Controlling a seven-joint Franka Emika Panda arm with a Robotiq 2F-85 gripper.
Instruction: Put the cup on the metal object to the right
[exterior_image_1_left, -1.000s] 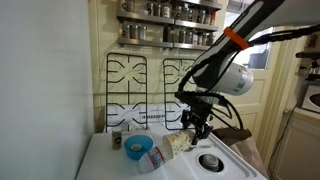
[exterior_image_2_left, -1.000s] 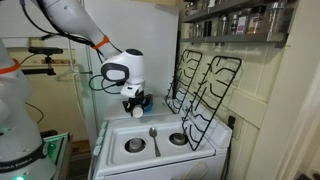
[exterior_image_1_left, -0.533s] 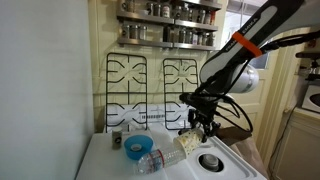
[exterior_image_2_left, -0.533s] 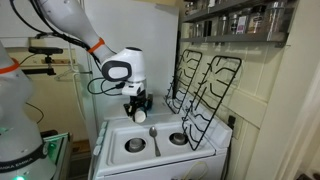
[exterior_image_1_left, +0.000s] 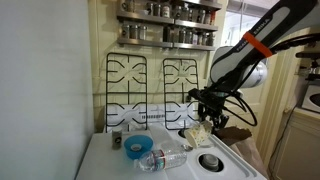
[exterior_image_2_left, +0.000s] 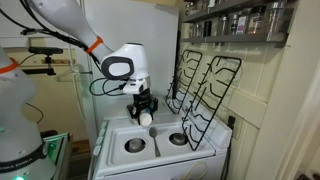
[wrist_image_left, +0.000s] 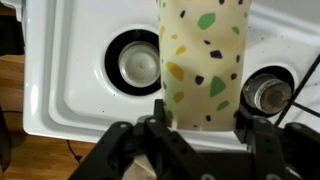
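Observation:
Next, my gripper tips the cup straight up and moves it over the metal object (exterior_image_1_left: 210, 162) before lowering it, because the cup slants (exterior_image_1_left: 200, 134) and is off the metal object's middle.
My gripper (wrist_image_left: 203, 118) is shut on the cup (wrist_image_left: 200, 55), a cream-white cup with coloured speckles. It holds the cup in the air above the white stove top. In both exterior views the cup (exterior_image_1_left: 198, 131) (exterior_image_2_left: 146, 117) hangs below the gripper (exterior_image_1_left: 209, 121) (exterior_image_2_left: 147, 110). The metal object, a round silver burner disc with a dark centre (exterior_image_1_left: 211, 162), lies on the stove below and slightly right of the cup. The wrist view shows one burner disc (wrist_image_left: 140, 65) to the left of the cup and another (wrist_image_left: 270, 93) to its right.
A blue bowl (exterior_image_1_left: 138, 147) and a clear plastic bottle lying on its side (exterior_image_1_left: 166, 157) are on the stove left of the cup. Black wire grates (exterior_image_1_left: 150, 88) (exterior_image_2_left: 200, 90) lean against the back wall. A spoon (exterior_image_2_left: 153, 140) lies between a front and a back burner.
My gripper has carried the cup to the right and slightly up, away from the blue bowl and bottle, toward the burner disc. The bowl and bottle stayed put.

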